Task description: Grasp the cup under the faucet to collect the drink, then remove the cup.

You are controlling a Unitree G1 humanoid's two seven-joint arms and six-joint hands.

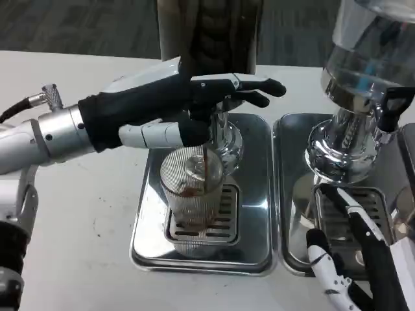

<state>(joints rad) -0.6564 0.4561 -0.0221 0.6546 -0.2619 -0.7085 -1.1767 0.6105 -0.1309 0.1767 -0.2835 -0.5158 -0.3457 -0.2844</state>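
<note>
A thin brown stream is flowing into the cup, so the cup will have a shallow brown drink in it, well below the cup's rim, when the robot lifts it.
A clear ribbed cup stands upright on the grille of the left drip tray, right under the faucet of the dark drink dispenser. A thin brown stream runs from the faucet into the cup, and a little brown drink lies inside. My left hand reaches in from the left above the cup, fingers stretched out over the faucet and thumb below beside it; it does not touch the cup. My right hand lies low at the lower right with fingers apart, holding nothing.
A second dispenser with a clear tank and a black tap stands on the right on its own steel drip tray, just behind my right hand. White table spreads out to the left of the trays.
</note>
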